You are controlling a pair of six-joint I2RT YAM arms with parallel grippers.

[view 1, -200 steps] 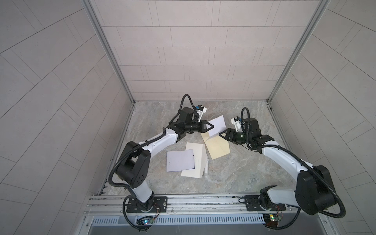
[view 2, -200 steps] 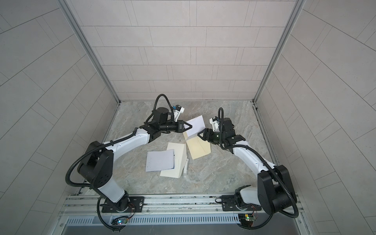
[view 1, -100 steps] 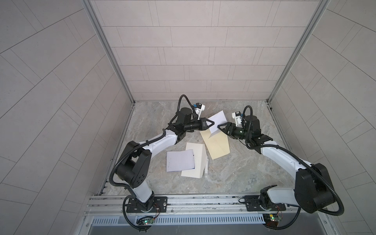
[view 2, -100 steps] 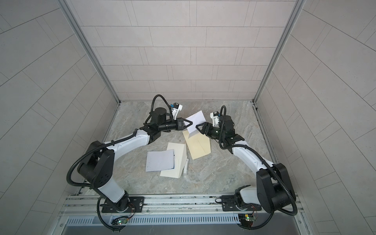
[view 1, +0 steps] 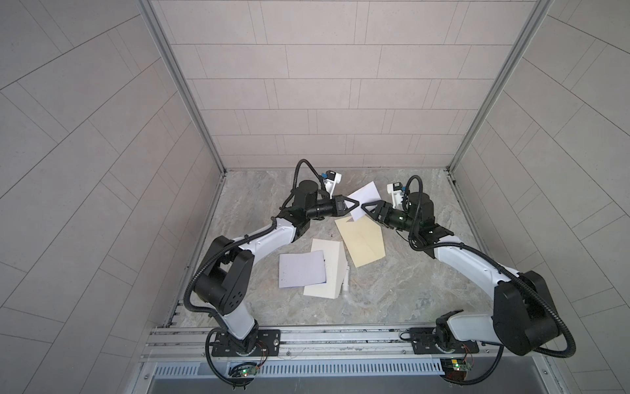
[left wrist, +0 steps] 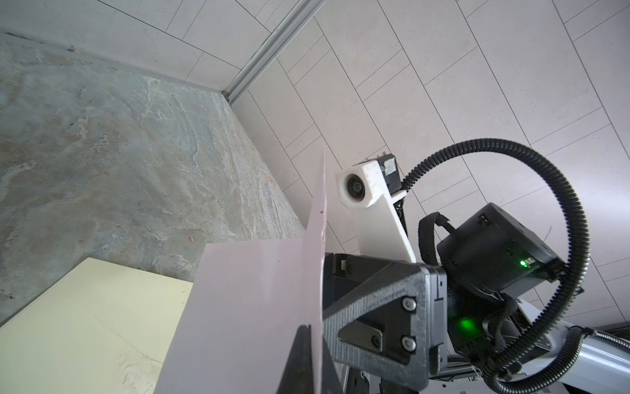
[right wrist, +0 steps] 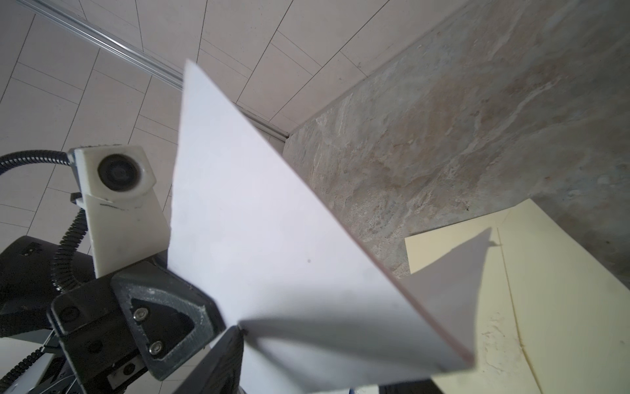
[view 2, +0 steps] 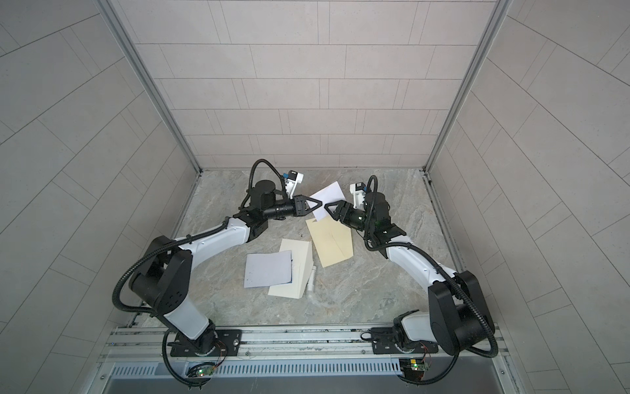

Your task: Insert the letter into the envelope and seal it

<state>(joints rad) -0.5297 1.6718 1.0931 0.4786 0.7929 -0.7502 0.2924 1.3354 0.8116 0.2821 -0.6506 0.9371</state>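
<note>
The envelope's flap (view 1: 376, 238) lies toward my right gripper, but my left gripper holds the letter. My right gripper should therefore take the letter's free edge (view 1: 376, 191) and feed it in.
The letter (view 1: 367, 198) (view 2: 328, 197) is a white sheet held up off the table, with my left gripper (view 1: 355, 203) (view 2: 319, 203) shut on its edge. In the left wrist view the letter (left wrist: 252, 300) stands between the two dark fingers (left wrist: 301, 358). The cream envelope (view 1: 363, 244) (view 2: 333, 241) (left wrist: 85, 324) (right wrist: 552, 307) lies flat just under it. My right gripper (view 1: 366, 208) (view 2: 329, 209) is open at the sheet's opposite edge. One of its fingers (right wrist: 221, 361) touches the letter (right wrist: 266, 238); the other finger is partly hidden.
Nearer the front lies a second cream envelope (view 1: 329, 269) with a lavender sheet (view 1: 301, 269) on top. A small white tube (view 1: 346, 285) rests beside it. The back wall and the two side walls stand close around the table.
My right gripper has moved up and left from over the envelope to the letter's edge. The left gripper has kept hold of the letter and shifted it slightly.
</note>
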